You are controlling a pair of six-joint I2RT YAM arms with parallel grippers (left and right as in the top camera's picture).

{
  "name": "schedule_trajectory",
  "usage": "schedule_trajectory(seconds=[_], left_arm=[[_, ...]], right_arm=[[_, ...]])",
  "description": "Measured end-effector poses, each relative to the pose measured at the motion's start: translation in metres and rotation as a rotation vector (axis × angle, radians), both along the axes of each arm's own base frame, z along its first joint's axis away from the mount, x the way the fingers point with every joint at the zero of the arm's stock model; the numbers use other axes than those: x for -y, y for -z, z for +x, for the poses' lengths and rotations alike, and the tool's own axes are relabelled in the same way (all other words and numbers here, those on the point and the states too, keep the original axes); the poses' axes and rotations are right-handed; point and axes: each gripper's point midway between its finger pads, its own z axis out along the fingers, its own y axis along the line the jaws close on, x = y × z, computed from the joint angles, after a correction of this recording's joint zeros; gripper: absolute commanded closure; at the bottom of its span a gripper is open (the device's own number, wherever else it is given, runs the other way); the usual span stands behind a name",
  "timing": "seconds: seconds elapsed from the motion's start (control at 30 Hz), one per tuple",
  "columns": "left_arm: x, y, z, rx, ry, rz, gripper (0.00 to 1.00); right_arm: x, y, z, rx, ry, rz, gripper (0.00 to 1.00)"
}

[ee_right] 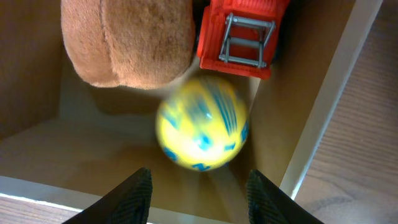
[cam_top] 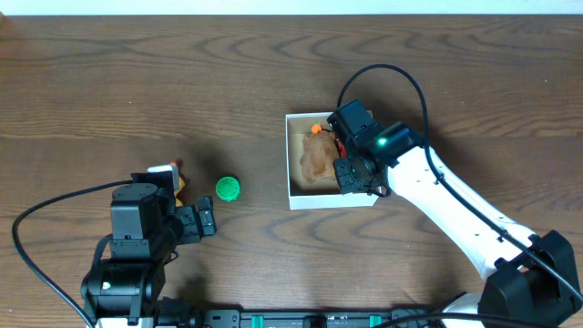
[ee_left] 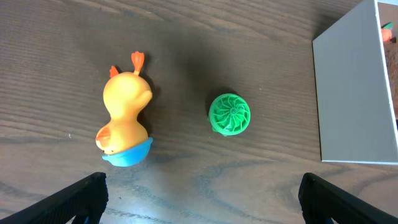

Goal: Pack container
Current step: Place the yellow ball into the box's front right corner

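Note:
My gripper is going to lower the yellow duck toy (ee_left: 126,111) into a gap (cam_top: 315,189) that shows between the plush toy and the container's near side. The duck toy will lie down there.
The container (cam_top: 293,194), a small white-walled box with a tan inside, sits mid-table. In it lie a tan plush toy (cam_top: 316,159), a red toy truck (ee_right: 239,34) and a yellow ball with blue marks (ee_right: 202,122), which looks blurred. My right gripper (ee_right: 198,193) is open over the container's right side, with the ball just beyond its fingertips. My left gripper (ee_left: 202,202) is open and empty above bare table. A yellow duck toy (ee_left: 126,118) with a blue base and a green ridged ball (ee_left: 229,114) lie on the table ahead of it; the green ball (cam_top: 228,188) is left of the container.
The container's white wall (ee_left: 351,93) shows at the right of the left wrist view. Both arms' black cables (cam_top: 383,73) loop over the dark wooden table.

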Motion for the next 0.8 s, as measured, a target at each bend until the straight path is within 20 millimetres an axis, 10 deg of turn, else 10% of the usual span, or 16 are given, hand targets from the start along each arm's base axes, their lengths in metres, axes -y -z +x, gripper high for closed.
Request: schedule_trajectory(seconds=[0.27, 0.37, 0.5, 0.63, 0.8], left_arm=[[0.000, 0.000, 0.000, 0.000, 0.000, 0.000, 0.02], [0.000, 0.000, 0.000, 0.000, 0.000, 0.000, 0.02], [0.000, 0.000, 0.000, 0.000, 0.000, 0.000, 0.02], [0.000, 0.000, 0.000, 0.000, 0.000, 0.000, 0.02], [-0.002, -0.002, 0.001, 0.001, -0.011, 0.004, 0.02]], right_arm=[[-0.001, -0.009, 0.009, 0.024, 0.013, 0.016, 0.51], [0.010, -0.028, 0.025, 0.070, 0.079, 0.030, 0.28], [0.049, -0.067, 0.051, 0.169, 0.259, 0.070, 0.01], [0.121, -0.093, 0.059, 0.209, 0.480, 0.094, 0.01], [0.183, -0.079, 0.044, 0.130, 0.643, 0.067, 0.01]])
